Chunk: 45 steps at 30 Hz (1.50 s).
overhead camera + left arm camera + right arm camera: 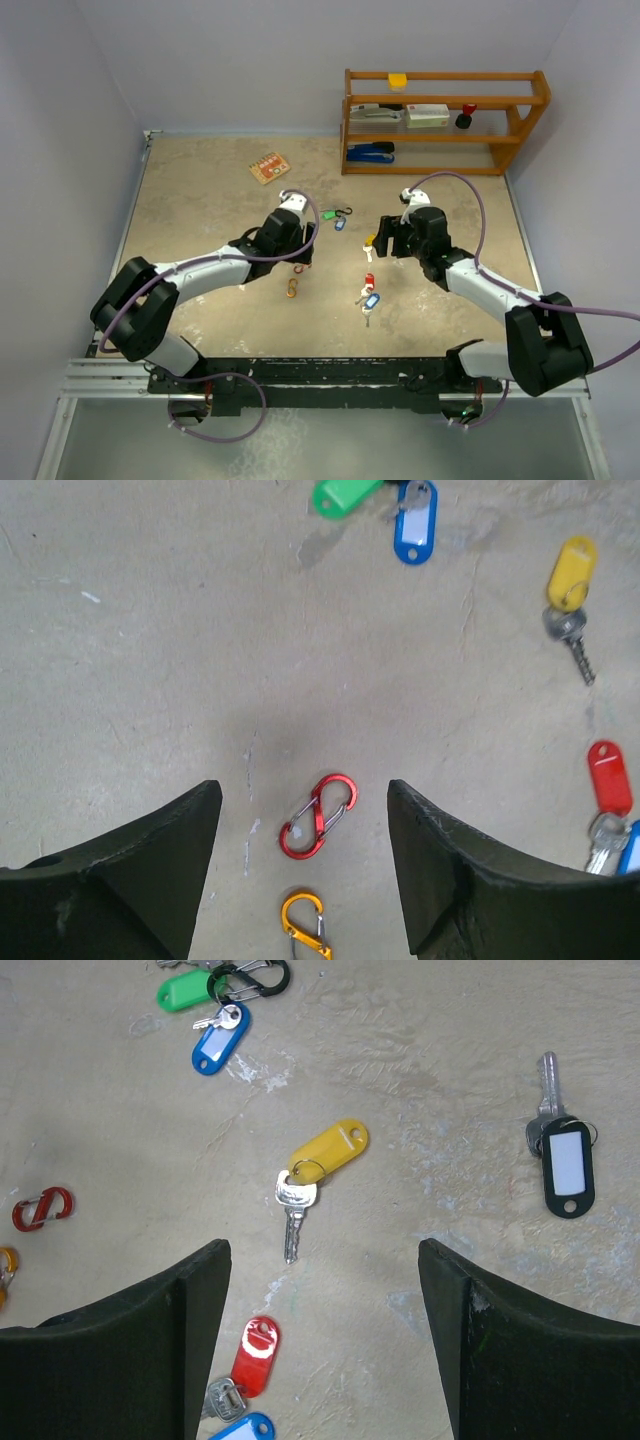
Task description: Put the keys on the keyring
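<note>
The red S-clip (319,815) lies clear of the orange S-clip, so I should keep lowering my left gripper until its open fingers straddle the nearer loop (302,838), then close them.
My left gripper (302,250) (302,792) is open and empty, just above a red S-clip (318,815) with an orange S-clip (305,925) nearer me. My right gripper (384,240) (322,1250) is open and empty over the yellow-tagged key (325,1150) (370,242). A red-tagged key (255,1355) and a blue-tagged key (240,1428) lie by its left finger. A green-tagged key (185,990) and another blue-tagged key (218,1040) lie at a black carabiner ring (255,978) (345,211). A key with a black-framed white tag (567,1165) lies to the right.
A wooden shelf (445,120) with staplers and small items stands at the back right. An orange card (269,167) lies at the back middle. Walls close the table on the left, right and far sides.
</note>
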Each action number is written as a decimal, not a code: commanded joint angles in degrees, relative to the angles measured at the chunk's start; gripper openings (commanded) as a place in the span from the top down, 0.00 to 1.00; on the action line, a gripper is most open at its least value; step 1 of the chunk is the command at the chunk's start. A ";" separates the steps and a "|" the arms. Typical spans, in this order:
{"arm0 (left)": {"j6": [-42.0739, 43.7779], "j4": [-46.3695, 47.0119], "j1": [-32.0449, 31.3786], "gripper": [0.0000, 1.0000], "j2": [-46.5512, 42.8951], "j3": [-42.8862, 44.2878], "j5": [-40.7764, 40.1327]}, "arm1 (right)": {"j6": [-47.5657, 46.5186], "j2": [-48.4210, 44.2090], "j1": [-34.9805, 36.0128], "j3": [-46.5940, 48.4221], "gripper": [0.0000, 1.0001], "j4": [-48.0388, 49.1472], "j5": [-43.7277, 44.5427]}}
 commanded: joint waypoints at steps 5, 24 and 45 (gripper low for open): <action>5.98 3.95 -1.62 0.35 -0.36 -3.34 0.07 | -0.93 -1.32 0.07 1.34 0.21 1.15 -0.95; 9.16 5.00 -3.37 0.40 1.58 -6.37 -0.03 | -1.11 -1.53 0.07 1.33 0.21 0.98 -0.86; 10.46 5.23 -6.26 0.45 6.01 -5.37 -5.48 | -1.18 -1.23 0.07 1.32 0.21 1.06 -1.12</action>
